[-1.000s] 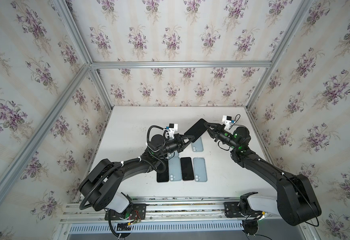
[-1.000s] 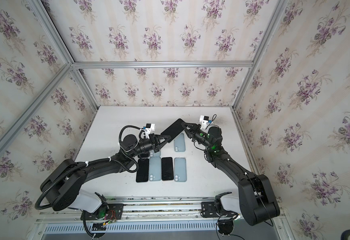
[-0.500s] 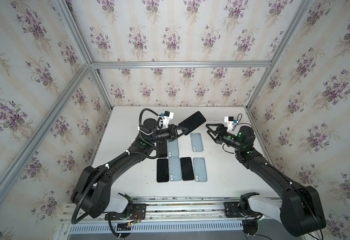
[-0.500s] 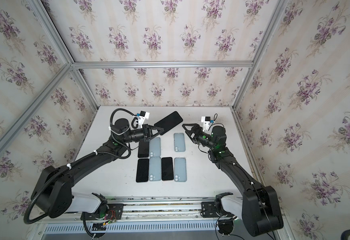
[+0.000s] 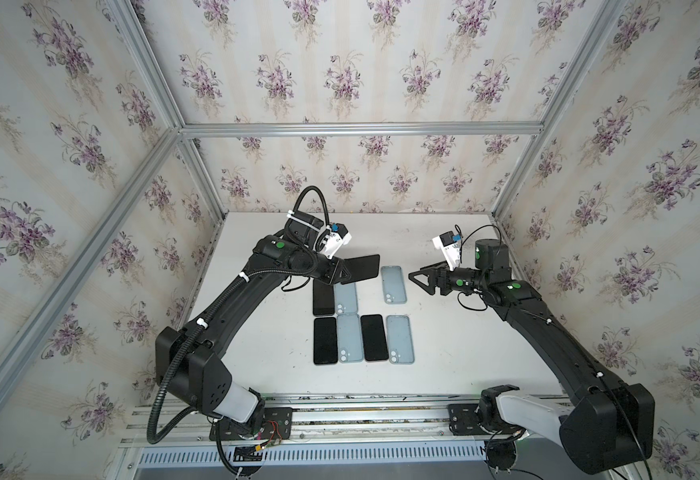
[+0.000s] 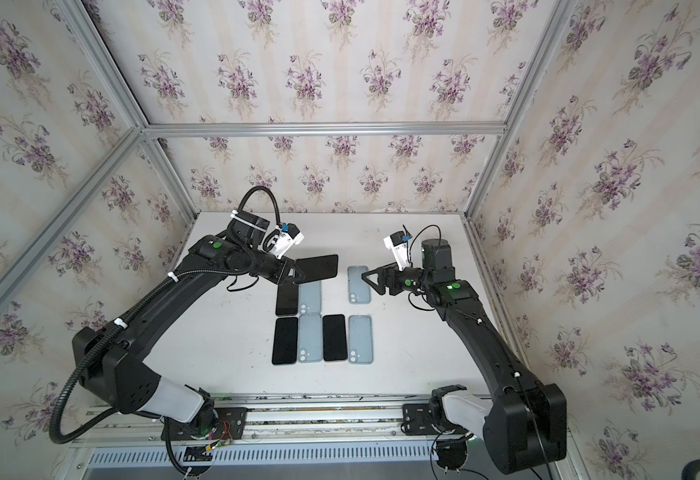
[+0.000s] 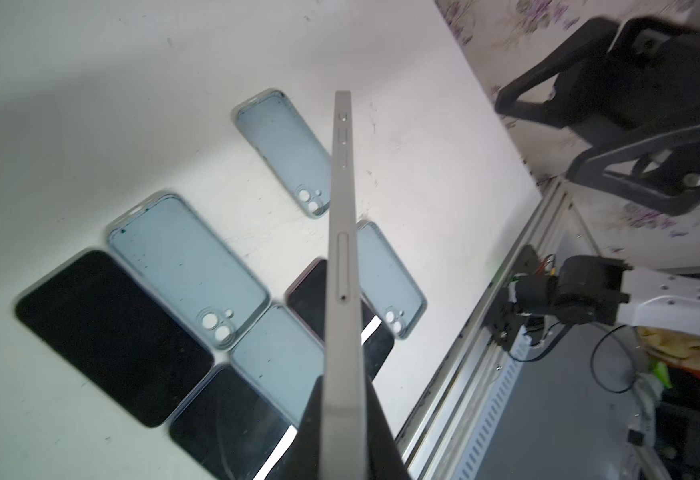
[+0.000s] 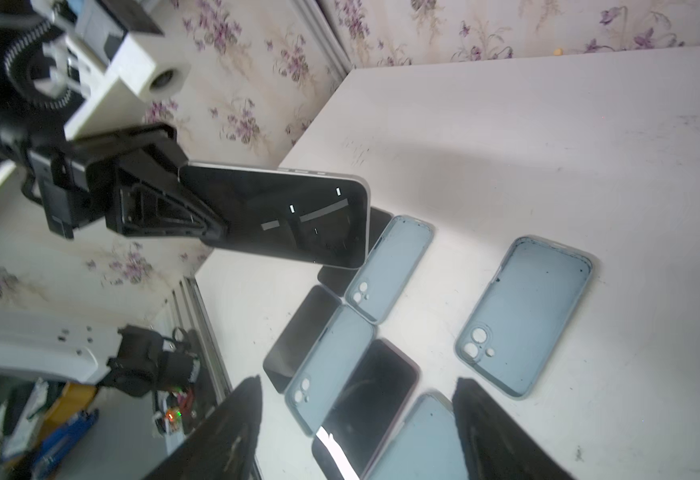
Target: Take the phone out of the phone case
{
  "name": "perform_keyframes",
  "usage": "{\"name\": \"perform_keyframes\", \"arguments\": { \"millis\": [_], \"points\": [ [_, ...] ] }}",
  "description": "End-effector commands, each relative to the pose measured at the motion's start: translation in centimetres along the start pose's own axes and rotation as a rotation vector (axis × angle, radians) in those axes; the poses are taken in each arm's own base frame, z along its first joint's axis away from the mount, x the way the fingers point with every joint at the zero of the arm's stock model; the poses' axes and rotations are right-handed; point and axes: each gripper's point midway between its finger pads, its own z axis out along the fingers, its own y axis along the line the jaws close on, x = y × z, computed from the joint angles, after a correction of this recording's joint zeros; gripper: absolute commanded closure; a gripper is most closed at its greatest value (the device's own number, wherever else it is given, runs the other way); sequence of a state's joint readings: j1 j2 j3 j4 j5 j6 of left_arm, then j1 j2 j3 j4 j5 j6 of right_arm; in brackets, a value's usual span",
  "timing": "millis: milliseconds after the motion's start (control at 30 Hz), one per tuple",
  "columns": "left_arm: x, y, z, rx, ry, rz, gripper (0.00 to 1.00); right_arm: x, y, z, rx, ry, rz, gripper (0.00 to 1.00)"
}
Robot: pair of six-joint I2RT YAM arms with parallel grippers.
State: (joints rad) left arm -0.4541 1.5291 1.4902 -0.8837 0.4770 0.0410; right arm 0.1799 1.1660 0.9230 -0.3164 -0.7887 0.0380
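The phone in my left gripper (image 5: 360, 269) sits across the rows, so my right gripper should grab the phone's loose end (image 5: 375, 264) and rotate it to fit the row's gap.
My left gripper (image 5: 346, 272) (image 6: 298, 272) (image 7: 342, 415) is shut on one end of a dark-screened phone (image 5: 362, 266) (image 6: 319, 266) (image 8: 290, 216), holding it in the air over the back of the phone rows. The left wrist view shows the phone's grey edge (image 7: 342, 249) pinched between the fingers. An empty light-blue phone case (image 5: 394, 284) (image 6: 358, 284) (image 8: 527, 316) lies alone on the white table (image 5: 443, 332). Just right of that case hovers my right gripper (image 5: 416, 277) (image 6: 367, 277) (image 8: 356, 382), open and with nothing between its fingers.
Several more black phones (image 5: 325, 340) and light-blue cases (image 5: 400, 338) lie side by side in two rows at the table's middle. Aluminium rails (image 5: 360, 411) run along the front edge. Wallpapered walls (image 5: 340, 178) enclose the back and both sides.
A second ago both grippers met at the phone over the middle. The right gripper has opened and shifted a little toward the front; the left has kept the phone and carried it left and lower.
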Motion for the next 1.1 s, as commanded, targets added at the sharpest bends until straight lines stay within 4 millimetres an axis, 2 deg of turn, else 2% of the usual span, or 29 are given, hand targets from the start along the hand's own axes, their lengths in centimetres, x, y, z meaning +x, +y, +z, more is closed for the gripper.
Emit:
{"name": "perform_keyframes", "arguments": {
  "millis": [0,67,267,433,833,1067],
  "points": [
    [3.3,0.6,-0.6,-0.107,0.170,0.193,0.96,1.1,1.5,0.4,-0.066,0.070,-0.276,0.23],
    [3.9,0.5,-0.6,-0.141,0.206,0.246,0.96,1.6,2.3,1.1,-0.118,0.114,-0.344,0.25],
    [4.1,-1.7,-0.4,-0.123,0.229,0.370,0.94,2.3,5.7,3.1,-0.334,0.151,-0.480,0.38],
    [3.8,-3.6,-0.2,-0.095,0.256,0.434,0.94,3.3,7.4,4.5,-0.449,0.194,-0.531,0.37],
    [3.6,-5.5,-0.1,-0.060,0.272,0.492,0.94,4.1,8.2,5.7,-0.523,0.147,-0.554,0.35],
    [3.8,-6.1,0.0,-0.043,0.275,0.510,0.94,4.1,7.6,6.5,-0.501,0.154,-0.525,0.42]
  ]
}}
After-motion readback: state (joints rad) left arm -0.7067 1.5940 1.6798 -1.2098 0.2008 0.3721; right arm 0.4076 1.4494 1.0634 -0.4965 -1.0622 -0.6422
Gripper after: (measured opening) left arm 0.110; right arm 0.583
